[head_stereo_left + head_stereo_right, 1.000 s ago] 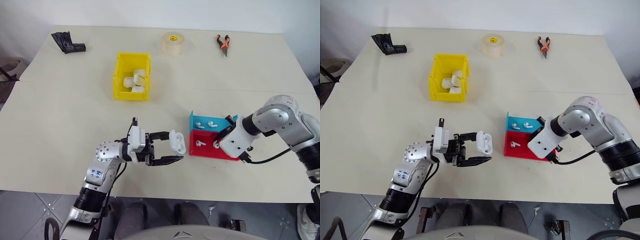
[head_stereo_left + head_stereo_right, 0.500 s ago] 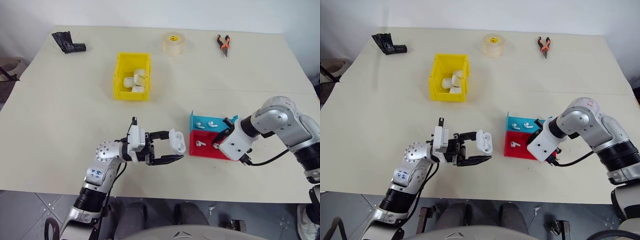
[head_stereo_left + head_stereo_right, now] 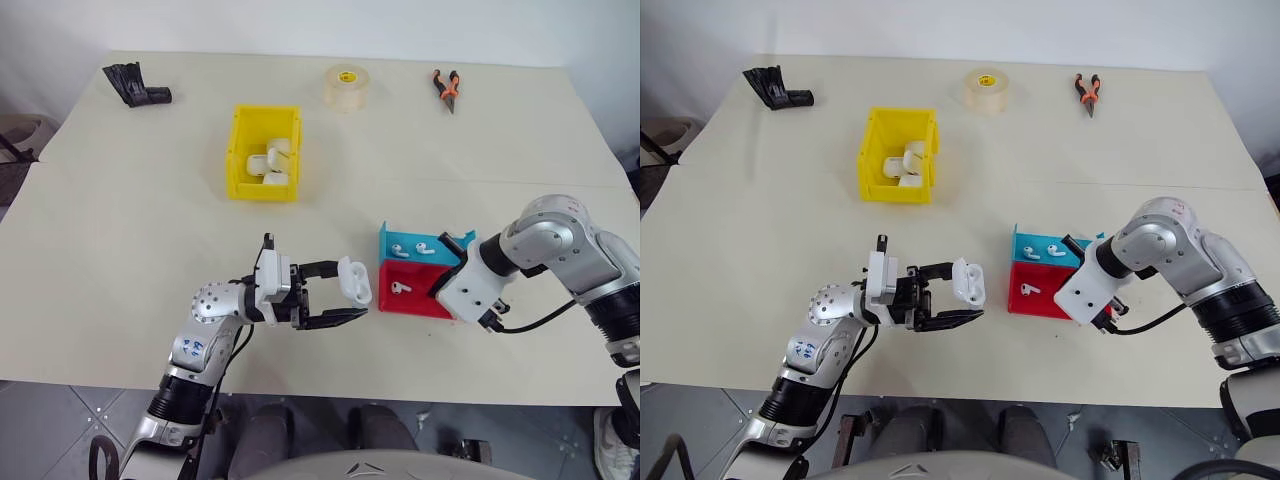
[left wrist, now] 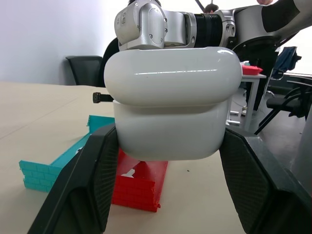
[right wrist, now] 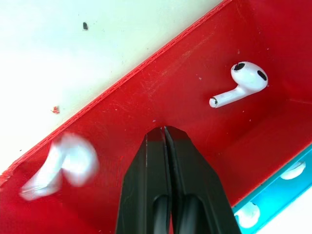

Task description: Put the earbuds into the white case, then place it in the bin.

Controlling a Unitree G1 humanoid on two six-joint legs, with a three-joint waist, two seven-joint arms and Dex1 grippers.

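An earbud is sliding near the red tray's edge and my right gripper's closed fingers are empty. Next, I lift, open and pick up the other earbud lying still.
My left gripper is shut on the white case, holding it above the table at front centre. The left wrist view shows the case with its lid wide open between the two fingers. My right gripper points down into the red tray, shut with nothing between its fingers. One of the earbuds lies on the tray floor, apart from the fingertips. Another earbud shows blurred on the fingers' other side. The yellow bin stands at back left with several white cases inside.
A blue tray holding two earbuds adjoins the red tray on its far side. Along the back edge lie a tape roll, pliers and a black object.
My right gripper's fingers have closed inside the red tray, gripping nothing. An earbud that showed white at its tips no longer shows there. The left arm and the case have not moved.
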